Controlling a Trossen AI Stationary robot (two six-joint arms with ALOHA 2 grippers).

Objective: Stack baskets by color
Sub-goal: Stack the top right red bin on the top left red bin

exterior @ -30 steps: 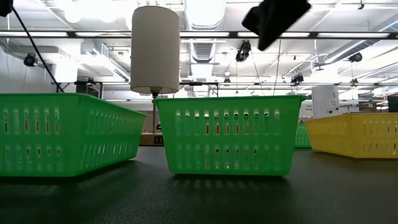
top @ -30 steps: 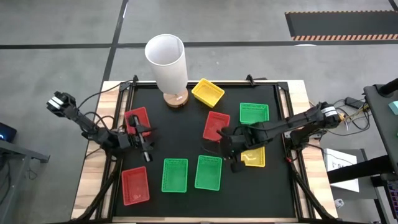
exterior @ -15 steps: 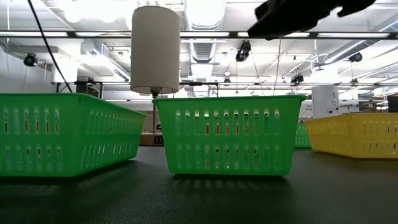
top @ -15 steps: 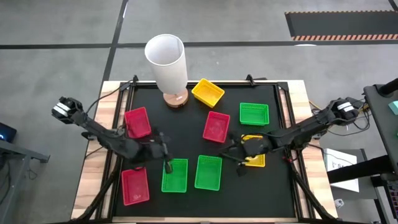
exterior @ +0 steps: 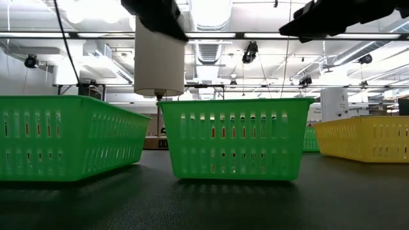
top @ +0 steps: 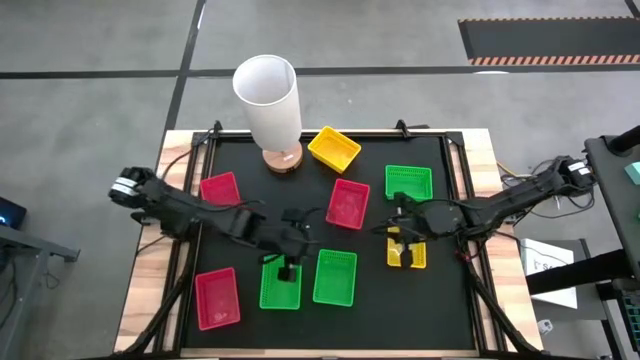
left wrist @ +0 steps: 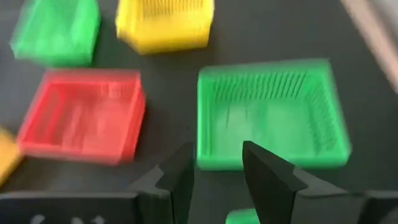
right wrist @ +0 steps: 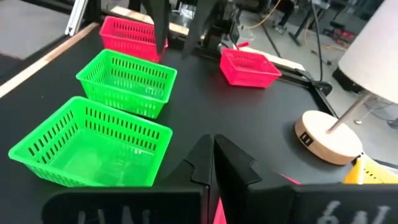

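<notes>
I expect the middle red basket to sink into the far red basket when I lower it, because the middle red basket's sides slope outward (top: 345, 223) around an empty bottom.
Several shallow baskets lie on the black table top. Three are red (top: 220, 188) (top: 347, 203) (top: 217, 297), two are yellow (top: 334, 148) (top: 406, 247) and three are green (top: 409, 183) (top: 281, 283) (top: 335, 277). My left gripper (top: 288, 268) (left wrist: 217, 165) hangs open over the far edge of the left one of the two near green baskets, slanting down toward the right one (left wrist: 267, 115). My right gripper (top: 398, 238) (right wrist: 211, 155) is shut and holds nothing, above the near yellow basket's far left corner.
A tall white cylinder (top: 267, 100) on a round wooden base (top: 283, 160) stands at the far edge, left of the middle. Wooden borders (top: 150, 260) run along the table's left and right sides. Cables trail from both arms.
My left gripper has swung from over the far-left red basket toward the table's right and near edge, and has tipped from pointing down to slanting forward. My right gripper has drawn back toward the right edge, tipping up nearly level. No basket has moved.
</notes>
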